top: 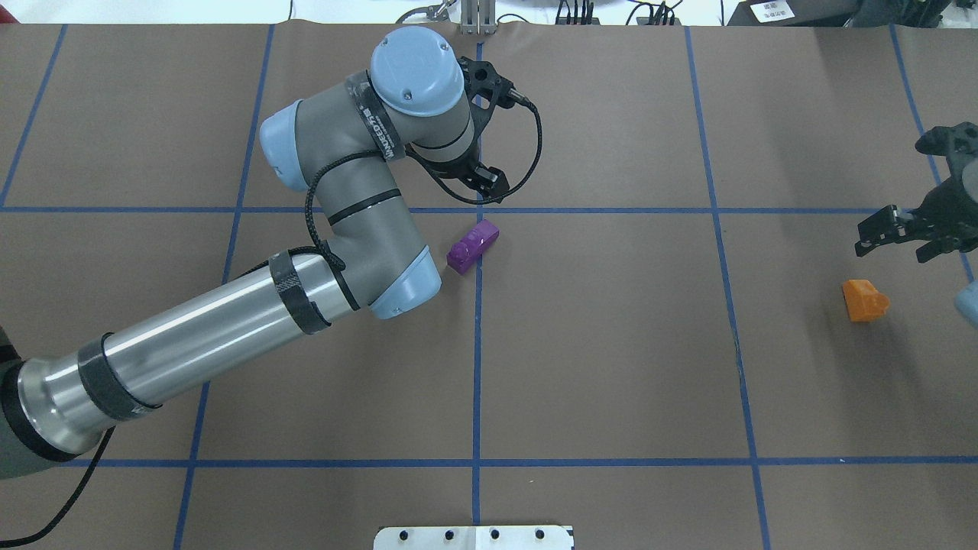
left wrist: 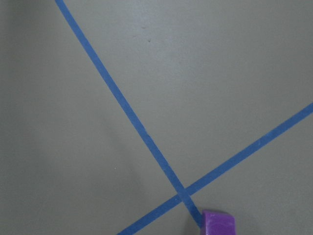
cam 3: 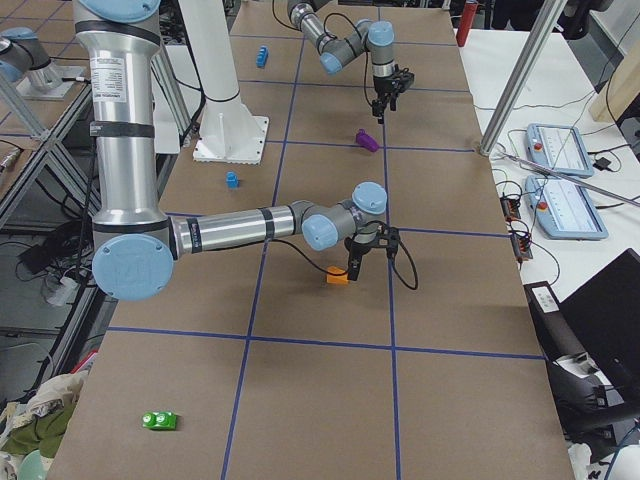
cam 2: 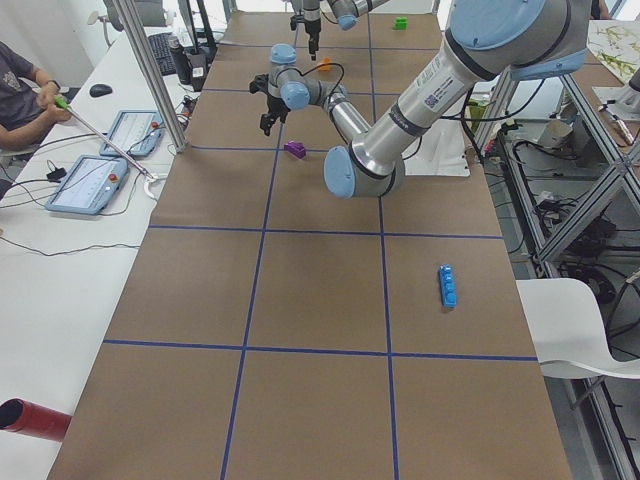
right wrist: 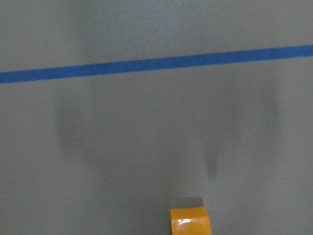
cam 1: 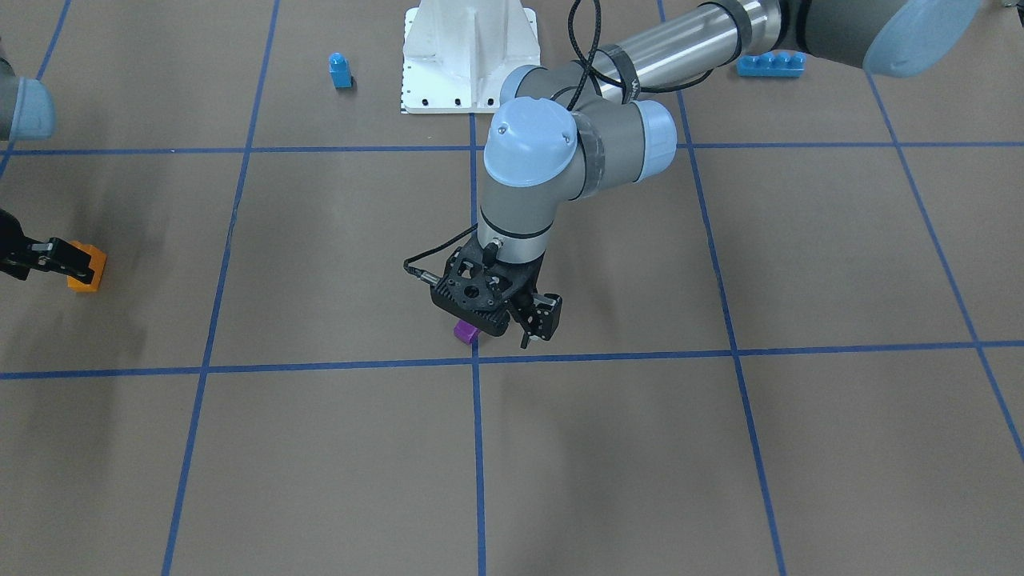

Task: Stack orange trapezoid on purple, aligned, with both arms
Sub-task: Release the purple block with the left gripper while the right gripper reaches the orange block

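My gripper is going to push the orange trapezoid down onto the purple brick (cam 1: 466, 332). The brick will slide a little then, because only flat table (cam 1: 438, 342) lies around it.
The purple brick (top: 474, 244) lies on the brown table beside a blue tape crossing; it also shows at the bottom edge of the left wrist view (left wrist: 218, 224). My left gripper (top: 483, 180) hangs above the table just beyond the purple brick, and looks open and empty (cam 1: 524, 328). The orange trapezoid (top: 865, 299) sits far to my right; its top shows at the bottom edge of the right wrist view (right wrist: 190, 221). My right gripper (top: 894, 235) hovers just beyond the orange trapezoid, open and empty (cam 1: 60, 258).
A small blue one-stud brick (cam 1: 340, 70) and a long blue four-stud brick (cam 1: 770, 64) lie near the white robot base (cam 1: 470, 56). A green brick (cam 3: 160, 421) lies far off at my right. A person and tablets (cam 2: 90, 185) are along the far table side.
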Controlling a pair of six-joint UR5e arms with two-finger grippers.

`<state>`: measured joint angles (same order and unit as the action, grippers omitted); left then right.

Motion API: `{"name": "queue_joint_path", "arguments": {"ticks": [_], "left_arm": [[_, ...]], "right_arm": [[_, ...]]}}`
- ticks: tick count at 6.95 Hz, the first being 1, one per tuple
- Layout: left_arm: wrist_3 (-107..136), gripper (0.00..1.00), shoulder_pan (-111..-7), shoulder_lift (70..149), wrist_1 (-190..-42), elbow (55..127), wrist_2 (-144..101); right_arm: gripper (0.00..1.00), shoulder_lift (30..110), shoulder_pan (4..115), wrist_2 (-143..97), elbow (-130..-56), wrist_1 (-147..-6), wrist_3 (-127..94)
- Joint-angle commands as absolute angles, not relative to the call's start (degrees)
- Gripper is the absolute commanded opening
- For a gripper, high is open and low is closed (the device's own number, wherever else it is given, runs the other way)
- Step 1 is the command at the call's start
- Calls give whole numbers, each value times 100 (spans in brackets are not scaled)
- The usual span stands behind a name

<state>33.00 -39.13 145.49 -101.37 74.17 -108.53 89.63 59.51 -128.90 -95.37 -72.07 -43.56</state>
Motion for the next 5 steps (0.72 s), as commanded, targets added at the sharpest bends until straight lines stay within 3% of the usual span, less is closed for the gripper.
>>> {"name": "queue_joint_path", "arguments": {"ticks": [1, 4, 5], "left_arm": [[3278, 100, -3981, 14546, -10134, 7436, -10977], [3278, 100, -3981, 14520, -10169, 7453, -11013], [3278, 100, -3981, 14520, -10169, 7453, -11013]], "right_arm": [[100, 9131, 5696, -12841, -9475, -7084, -4413], [99, 9378, 5669, -12885, -9589, -7049, -4403], [92, 9378, 5617, -12885, -9571, -7058, -4412]]}}
